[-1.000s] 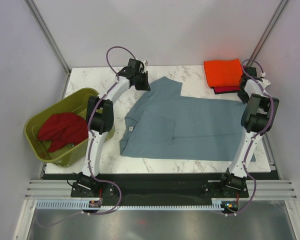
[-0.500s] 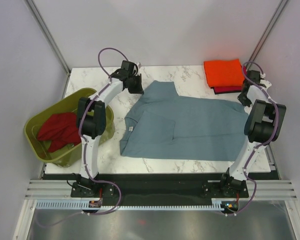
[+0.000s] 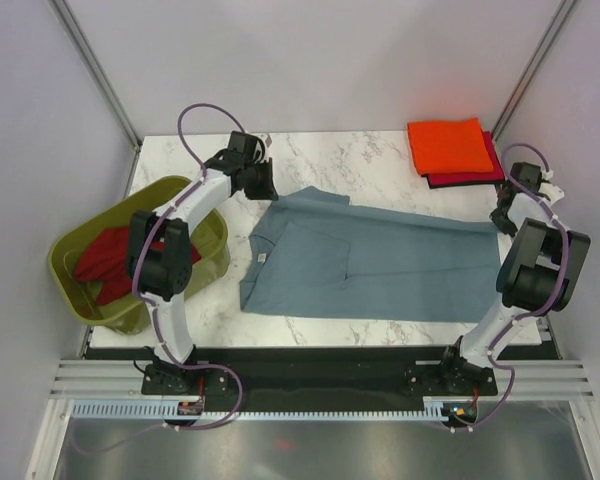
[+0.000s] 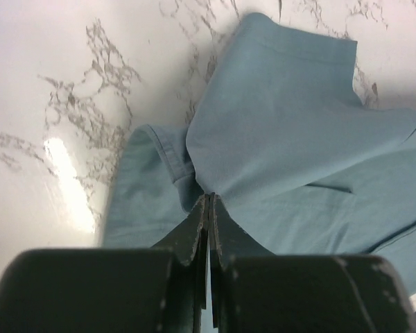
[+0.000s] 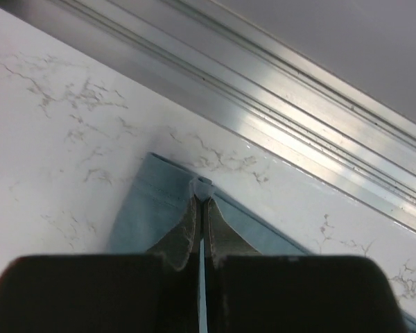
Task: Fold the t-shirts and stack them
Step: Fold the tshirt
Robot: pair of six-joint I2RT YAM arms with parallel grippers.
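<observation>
The t-shirt is stretched tight from my left gripper to its hem corner (image 3: 488,227). My right gripper should keep bringing that corner down over the t-shirt's lower layer (image 3: 470,262) until it lies flat.
A slate blue-grey t-shirt (image 3: 380,258) lies spread across the middle of the marble table, partly folded. My left gripper (image 3: 264,190) is shut on its far left part, pinching the cloth (image 4: 277,139) between its fingertips. At the far right my right gripper (image 3: 499,222) is shut on the shirt's hem corner (image 5: 163,205). A folded bright orange t-shirt (image 3: 446,146) rests on a magenta-red one (image 3: 472,176) at the back right. The dark red t-shirt (image 3: 110,258) sits crumpled in the tub.
An olive-green plastic tub (image 3: 80,295) stands at the table's left edge beside the left arm. A metal frame rail (image 5: 298,132) runs close along the right edge near my right gripper. Grey walls enclose the table.
Both grippers have moved outward and toward the near side with the blue-grey shirt held. The raised far part has dropped and the shirt is pulled wider and flatter.
</observation>
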